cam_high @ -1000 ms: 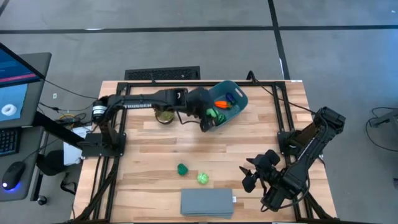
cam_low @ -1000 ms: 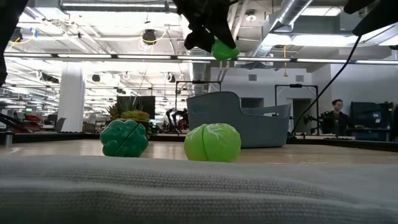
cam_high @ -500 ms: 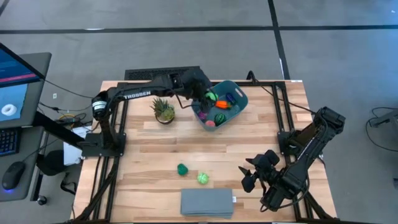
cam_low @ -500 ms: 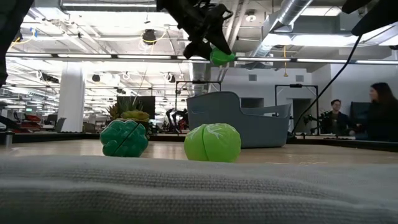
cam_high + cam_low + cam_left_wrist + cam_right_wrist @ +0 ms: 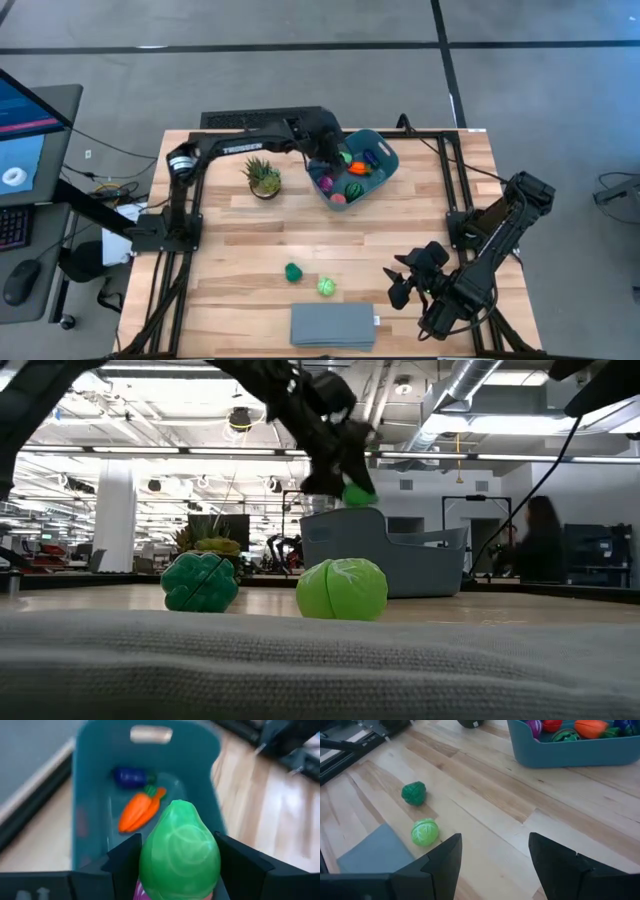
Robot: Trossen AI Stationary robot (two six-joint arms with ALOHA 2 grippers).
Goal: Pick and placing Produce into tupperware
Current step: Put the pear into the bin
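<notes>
The green pear-shaped toy point(image 5: 360, 495) is hanging over the teal tupperware's open inside point(image 5: 354, 176), so the robot's left gripper goes on lowering it until it is below the tupperware's rim, then lets go.
The teal tupperware point(image 5: 372, 172) stands at the table's far middle. It holds an orange carrot point(image 5: 140, 811), a blue piece point(image 5: 129, 776) and other produce. My left gripper point(image 5: 330, 156) hangs over its left part, shut on a light green pear-shaped toy point(image 5: 180, 851), which also shows above the bin's rim in the low view point(image 5: 357, 492). A dark green toy point(image 5: 292, 271) and a light green round toy point(image 5: 326, 288) rest on the wood near the front. My right gripper point(image 5: 492, 865) stands open at the near right, touching nothing. My left gripper pinches the green pear-shaped toy by its two opposite sides point(image 5: 148, 862) between its two fingers. The fingers slant down from the table's left side. The toy is lifted clear, above the inside of the tupperware, narrow end pointing away from the wrist.
A spiky potted plant point(image 5: 263, 177) stands left of the tupperware. A flat grey slab point(image 5: 333, 325) lies at the near edge, just in front of the two loose green toys. Bare wood lies between the bin and those toys. A dark frame borders the table.
My left gripper, still shut on the green toy, has swung toward the table's far edge and sunk toward the bin. The toy now hangs just over the rim. The arm has cleared the potted plant, which now shows.
</notes>
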